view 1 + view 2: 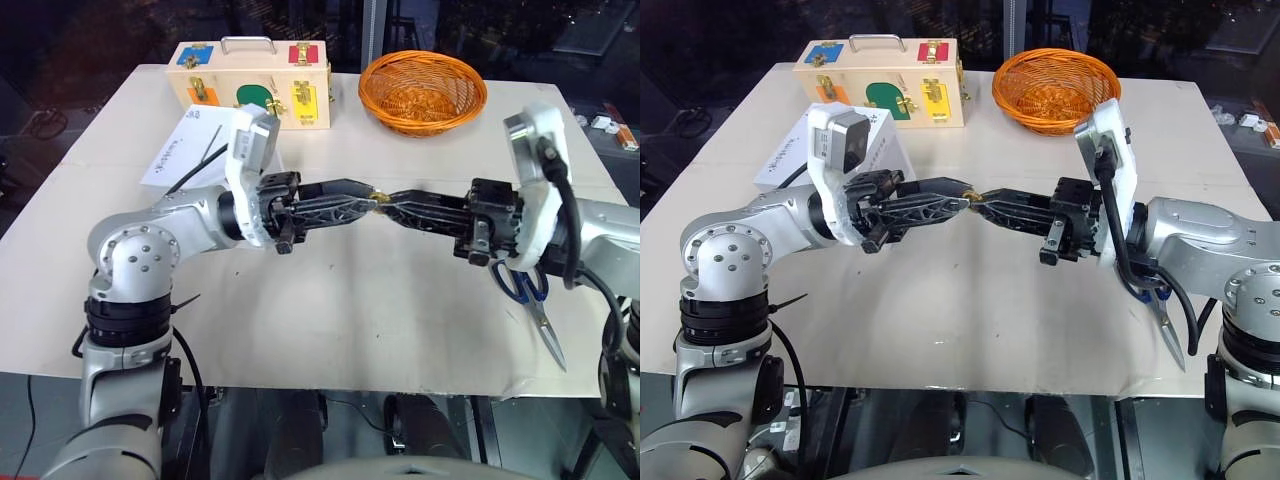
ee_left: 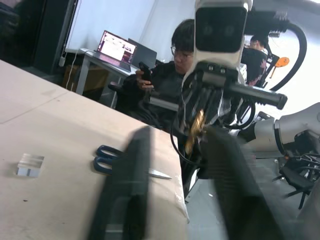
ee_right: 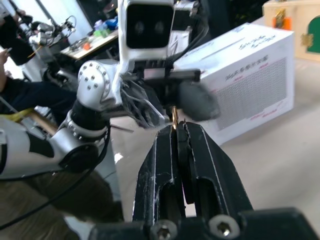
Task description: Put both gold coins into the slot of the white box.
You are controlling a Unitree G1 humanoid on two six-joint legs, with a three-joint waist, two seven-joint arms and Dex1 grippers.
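The gold coin point(image 2: 195, 131) in my right gripper is slanted to my left gripper's fingers, so my left gripper should turn to match and grip the coin's free edge point(image 3: 174, 111).
Above the middle of the table my two grippers meet tip to tip. A gold coin point(image 1: 379, 198) stands on edge in the tips of my right gripper point(image 1: 387, 202), which is shut on it; the right wrist view shows the coin point(image 3: 174, 115) at the end of the closed fingers. My left gripper point(image 2: 179, 132) is open, one finger on each side of the coin point(image 2: 195, 127). The white box point(image 1: 788, 150) sits on the table behind my left arm, which partly covers it. Its slot is hidden. The other coin is out of view.
A pale wooden case point(image 1: 250, 80) with coloured latches stands at the table's back, an orange wicker basket point(image 1: 422, 90) to its right. Blue-handled scissors point(image 1: 530, 300) lie near the front right edge. There is a small clear block point(image 2: 29, 165) on the table. A seated person point(image 2: 170, 80) is beyond the table.
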